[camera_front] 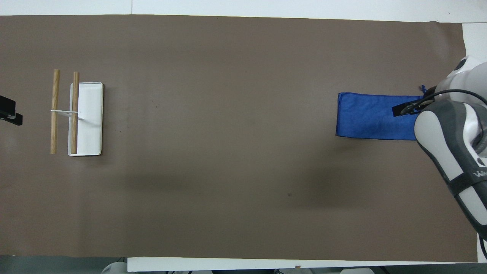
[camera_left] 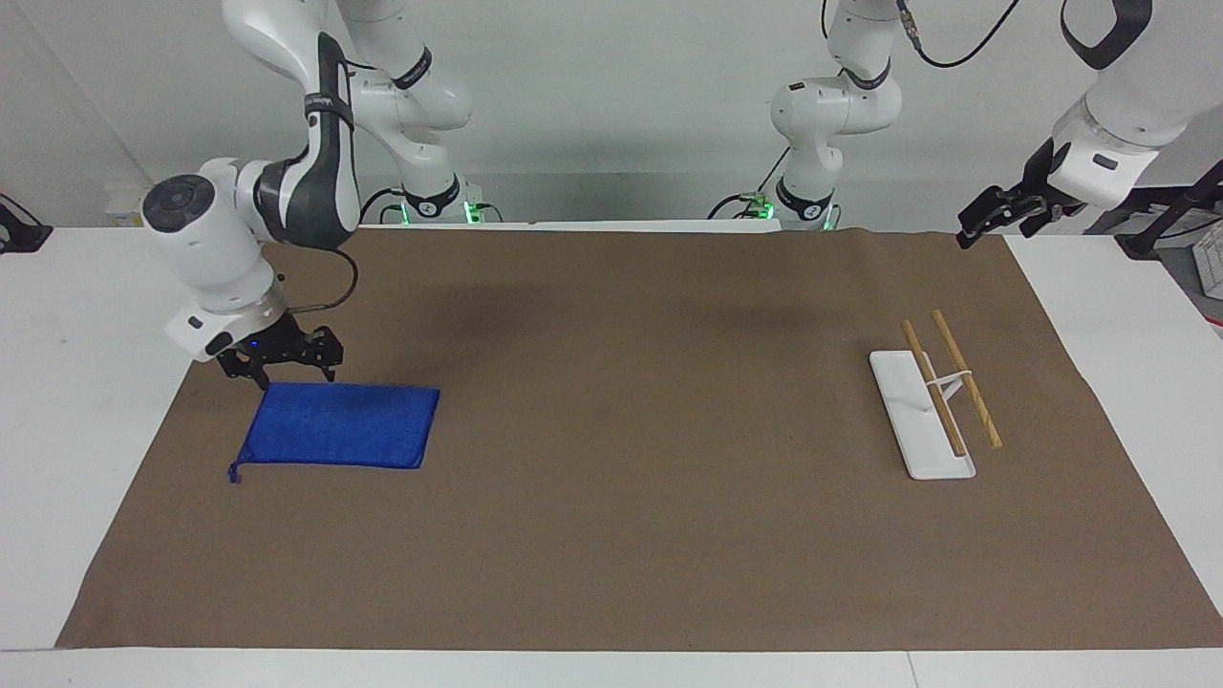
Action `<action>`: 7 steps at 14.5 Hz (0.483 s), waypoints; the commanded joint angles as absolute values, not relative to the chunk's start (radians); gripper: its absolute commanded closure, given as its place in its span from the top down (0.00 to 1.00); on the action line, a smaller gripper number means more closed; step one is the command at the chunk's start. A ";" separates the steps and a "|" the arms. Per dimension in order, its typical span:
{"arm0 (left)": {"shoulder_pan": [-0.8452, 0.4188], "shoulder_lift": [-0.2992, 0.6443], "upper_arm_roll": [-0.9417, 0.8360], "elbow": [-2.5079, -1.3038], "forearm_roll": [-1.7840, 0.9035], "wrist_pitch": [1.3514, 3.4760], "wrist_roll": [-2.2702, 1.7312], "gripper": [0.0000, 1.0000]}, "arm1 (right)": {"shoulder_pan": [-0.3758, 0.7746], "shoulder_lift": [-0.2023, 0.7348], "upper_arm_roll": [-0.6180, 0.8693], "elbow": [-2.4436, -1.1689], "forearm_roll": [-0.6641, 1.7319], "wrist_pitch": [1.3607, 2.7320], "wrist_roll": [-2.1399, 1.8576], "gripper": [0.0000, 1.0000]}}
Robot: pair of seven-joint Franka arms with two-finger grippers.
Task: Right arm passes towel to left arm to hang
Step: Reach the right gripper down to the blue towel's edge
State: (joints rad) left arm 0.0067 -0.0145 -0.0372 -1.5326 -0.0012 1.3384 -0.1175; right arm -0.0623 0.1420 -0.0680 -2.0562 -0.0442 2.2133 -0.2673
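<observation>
My right gripper will make the blue towel (camera_front: 374,117) fold in and hang down from it when I lift the blue towel, because the blue towel lies flat with its corners free (camera_front: 339,134).
The blue towel (camera_left: 339,425) lies flat on the brown mat toward the right arm's end of the table, and it also shows in the overhead view (camera_front: 374,116). Its loop string (camera_left: 232,475) is at the corner farthest from the robots. My right gripper (camera_left: 292,373) is open and hangs low over the towel. I cannot tell whether it touches the towel. In the overhead view the right gripper (camera_front: 404,110) is partly hidden by its own arm. My left gripper (camera_left: 992,216) waits in the air near the middle of the mat's edge at the left arm's end.
A white rack base (camera_left: 919,420) with two wooden rods (camera_left: 967,380) on a stand sits toward the left arm's end, and it also shows in the overhead view (camera_front: 89,118). The brown mat (camera_left: 650,497) covers most of the table.
</observation>
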 commanded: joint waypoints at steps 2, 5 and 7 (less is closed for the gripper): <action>0.008 -0.028 -0.034 -1.546 -0.009 1.330 -0.118 1.00 | -0.087 0.219 -0.064 -2.075 -0.021 2.327 -0.320 0.97; 0.008 -0.028 -0.034 -1.546 -0.009 1.330 -0.118 1.00 | -0.112 0.258 -0.063 -2.077 -0.018 2.367 -0.347 0.95; 0.008 -0.028 -0.034 -1.546 -0.009 1.330 -0.118 1.00 | -0.114 0.259 -0.063 -2.094 0.011 2.376 -0.353 0.94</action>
